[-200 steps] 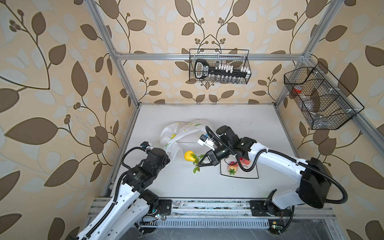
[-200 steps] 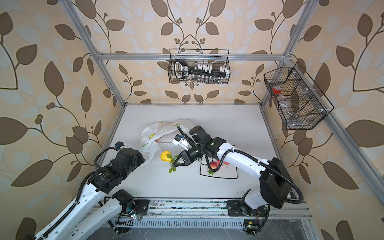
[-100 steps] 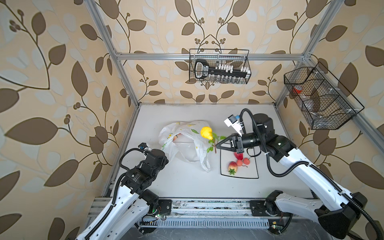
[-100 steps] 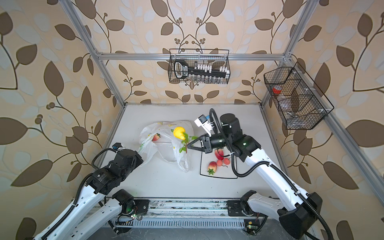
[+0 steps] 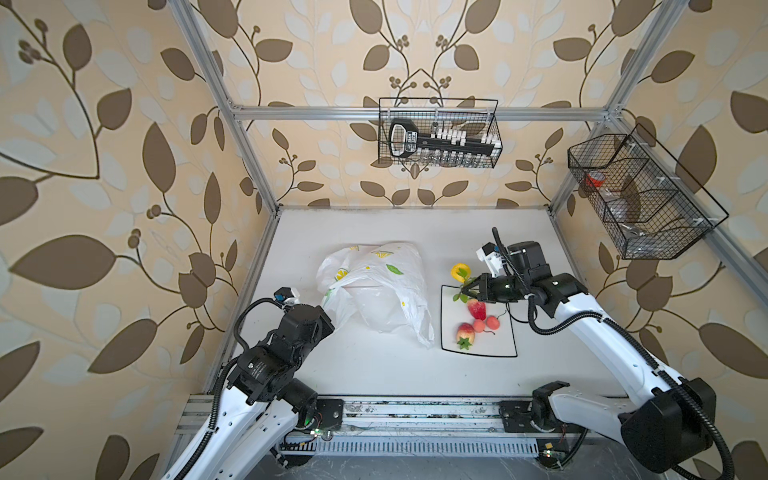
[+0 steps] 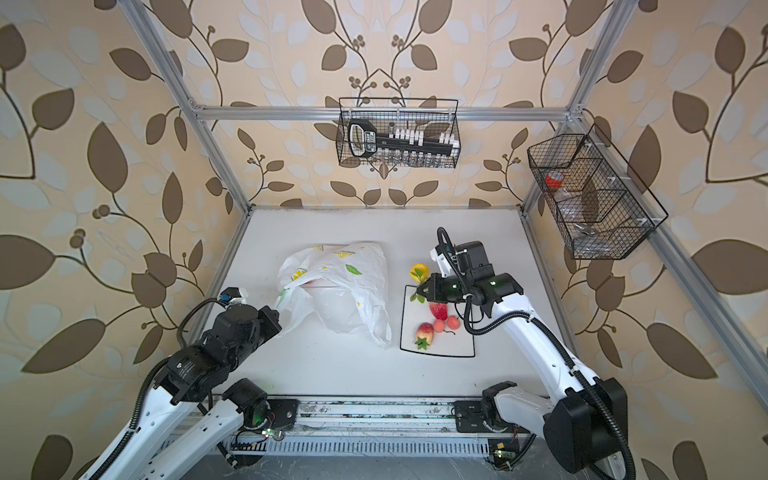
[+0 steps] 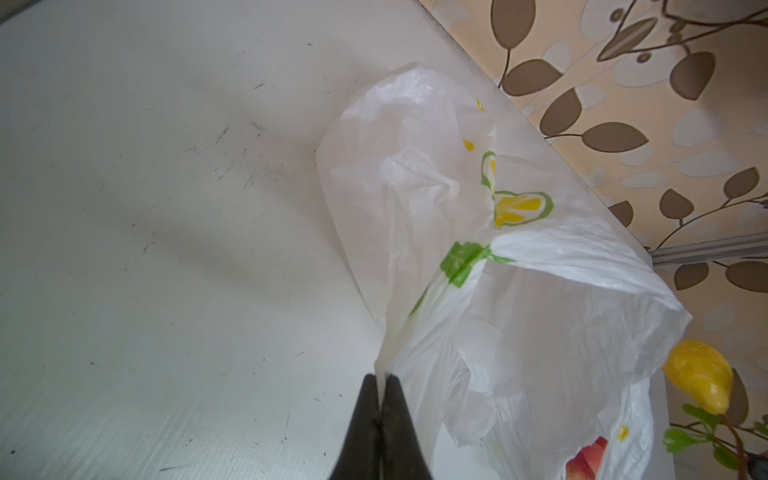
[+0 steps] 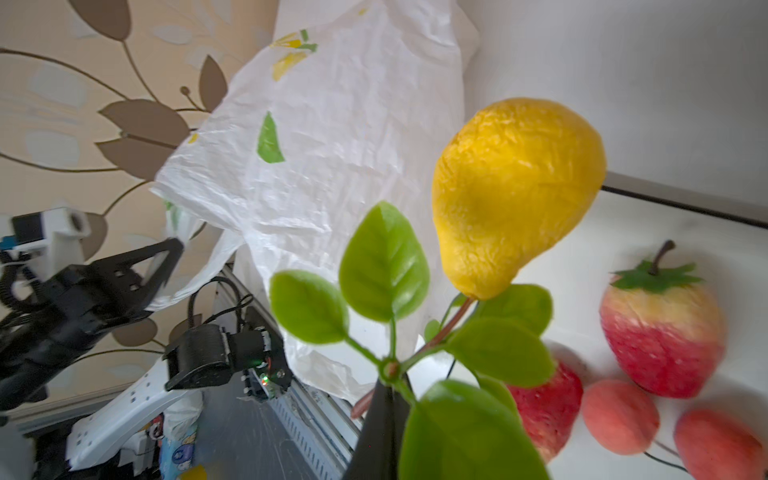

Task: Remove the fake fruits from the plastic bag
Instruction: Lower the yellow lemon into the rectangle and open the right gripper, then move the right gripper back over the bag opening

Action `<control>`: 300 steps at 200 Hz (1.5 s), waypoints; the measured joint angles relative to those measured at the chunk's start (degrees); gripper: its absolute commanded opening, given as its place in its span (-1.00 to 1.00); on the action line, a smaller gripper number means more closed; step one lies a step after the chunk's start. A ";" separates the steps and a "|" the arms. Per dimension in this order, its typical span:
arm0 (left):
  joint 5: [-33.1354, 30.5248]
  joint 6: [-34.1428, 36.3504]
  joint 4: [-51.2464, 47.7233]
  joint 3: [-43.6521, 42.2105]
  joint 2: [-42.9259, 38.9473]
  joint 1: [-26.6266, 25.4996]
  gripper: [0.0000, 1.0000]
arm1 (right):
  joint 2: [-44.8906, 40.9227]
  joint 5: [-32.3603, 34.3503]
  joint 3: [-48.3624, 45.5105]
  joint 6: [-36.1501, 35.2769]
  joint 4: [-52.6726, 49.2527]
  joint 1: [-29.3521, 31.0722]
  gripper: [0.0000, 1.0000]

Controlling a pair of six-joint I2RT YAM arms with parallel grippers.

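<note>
My right gripper is holding the yellow lemon (image 5: 460, 272), which hangs by its stem at the black rectangle's open far corner (image 5: 450, 293). It should go on lowering the lemon inward until the lemon rests inside the rectangle's outline.
The plastic bag (image 5: 374, 286) (image 6: 336, 286) lies crumpled left of centre, white with lemon-slice prints. My left gripper (image 7: 380, 380) is shut on a pulled-out strip of the bag (image 7: 478, 249) at its near-left corner (image 5: 330, 309). My right gripper (image 8: 388, 382) is shut on the leafy stem of the yellow lemon (image 8: 515, 195). It holds the lemon (image 5: 460, 272) (image 6: 419, 272) just above the far edge of the square plate (image 5: 498, 345). On the plate lie two strawberries (image 5: 476, 308) (image 5: 465, 332) and two small apples (image 5: 486, 324). A faint red patch (image 6: 312, 283) shows through the bag.
A wire basket (image 5: 438, 133) hangs on the back wall and another wire basket (image 5: 640, 195) on the right wall. Aluminium frame posts stand at the table's corners. The arms' base rail (image 5: 415, 411) runs along the front edge.
My right gripper has carried the lemon from beside the bag's mouth rightward and lowered it to the plate's far edge. The bag has slumped. The left gripper keeps its hold, hardly moved.
</note>
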 measured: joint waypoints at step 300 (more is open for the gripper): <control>7.52 3.67 -3.63 3.96 -0.42 0.00 -1.00 | 6.58 15.91 -4.39 1.53 3.32 8.26 -0.05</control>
